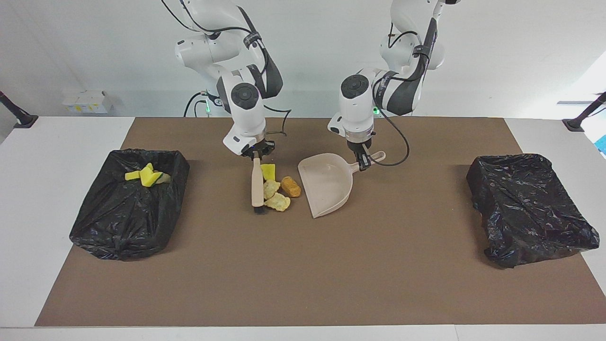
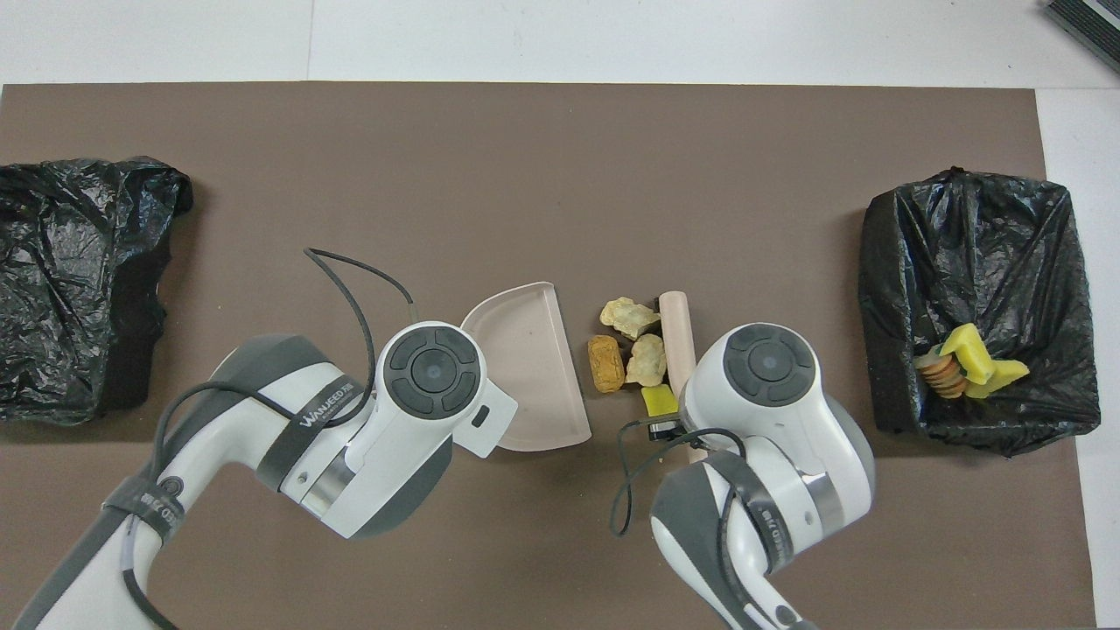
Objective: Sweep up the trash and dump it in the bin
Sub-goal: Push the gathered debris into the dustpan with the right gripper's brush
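The yellow sponge chunk point(image 2: 658, 399) is farthest from the dustpan's opening. I should sweep the other trash point(image 2: 646, 360) in first with my right gripper, then pull the brush back for the chunk.
My right gripper point(image 1: 256, 155) is shut on the top of the beige-handled brush point(image 1: 257, 187), whose bristles rest on the mat. The brush touches a cluster of trash: a yellow sponge chunk point(image 1: 268, 171), two pale tan pieces point(image 1: 271, 188) and an orange-brown lump point(image 1: 291, 186). My left gripper point(image 1: 363, 163) is shut on the handle of the beige dustpan point(image 1: 326, 184), which lies with its mouth toward the trash. In the overhead view the brush point(image 2: 675, 324), the trash point(image 2: 628, 317) and the dustpan point(image 2: 525, 367) show, and both grippers are hidden under the wrists.
A black-lined bin point(image 1: 128, 208) at the right arm's end holds yellow sponge scraps point(image 1: 147, 176), which also show in the overhead view point(image 2: 967, 359). A second black-lined bin point(image 1: 530, 208) stands at the left arm's end. A brown mat point(image 1: 303, 274) covers the table.
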Available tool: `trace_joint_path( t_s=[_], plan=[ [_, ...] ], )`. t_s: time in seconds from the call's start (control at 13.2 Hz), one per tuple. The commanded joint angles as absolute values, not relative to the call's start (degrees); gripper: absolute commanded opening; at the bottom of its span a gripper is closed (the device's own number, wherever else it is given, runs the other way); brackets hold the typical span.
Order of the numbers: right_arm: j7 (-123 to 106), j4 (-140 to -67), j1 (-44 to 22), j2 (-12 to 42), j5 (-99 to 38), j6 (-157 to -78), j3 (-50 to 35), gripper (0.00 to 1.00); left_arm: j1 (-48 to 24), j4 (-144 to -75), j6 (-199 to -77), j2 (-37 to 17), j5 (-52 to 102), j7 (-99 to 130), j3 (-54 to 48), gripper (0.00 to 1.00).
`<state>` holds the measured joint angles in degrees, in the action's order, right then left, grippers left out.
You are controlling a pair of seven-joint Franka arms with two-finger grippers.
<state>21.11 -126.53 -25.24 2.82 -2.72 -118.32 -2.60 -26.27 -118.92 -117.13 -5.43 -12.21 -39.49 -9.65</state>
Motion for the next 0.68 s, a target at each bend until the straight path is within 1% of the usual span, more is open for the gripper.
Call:
trace_joint_path(
  t_s=[0.0, 0.3, 0.38, 0.53, 0.61],
  plan=[
    [24.2, -122.2, -29.8, 6.0, -9.0, -119.0, -2.8, 0.00, -27.3, -121.2, -118.4, -4.0, -12.5, -39.5, -9.1, 0.00],
    [23.1, -117.3, -32.6, 7.3, -17.6, -118.3, -2.9, 0.00, -27.3, -121.2, -118.5, -4.0, -12.5, -39.4, -9.1, 0.00],
    [22.7, -116.6, -32.3, 6.5, -18.4, -116.7, -2.8, 0.00, -27.3, -121.2, -118.5, -4.0, -12.5, -39.4, -9.1, 0.00],
    [21.4, -115.2, -30.7, 4.7, -18.5, -110.5, -2.1, 0.00, -27.3, -121.2, -118.7, -4.1, -12.5, -39.4, -9.1, 0.00],
    [21.4, -115.2, -28.9, 3.7, -17.8, -108.3, -2.1, 0.00, -27.2, -121.2, -118.8, -4.1, -12.5, -39.4, -9.1, 0.00]
  ],
)
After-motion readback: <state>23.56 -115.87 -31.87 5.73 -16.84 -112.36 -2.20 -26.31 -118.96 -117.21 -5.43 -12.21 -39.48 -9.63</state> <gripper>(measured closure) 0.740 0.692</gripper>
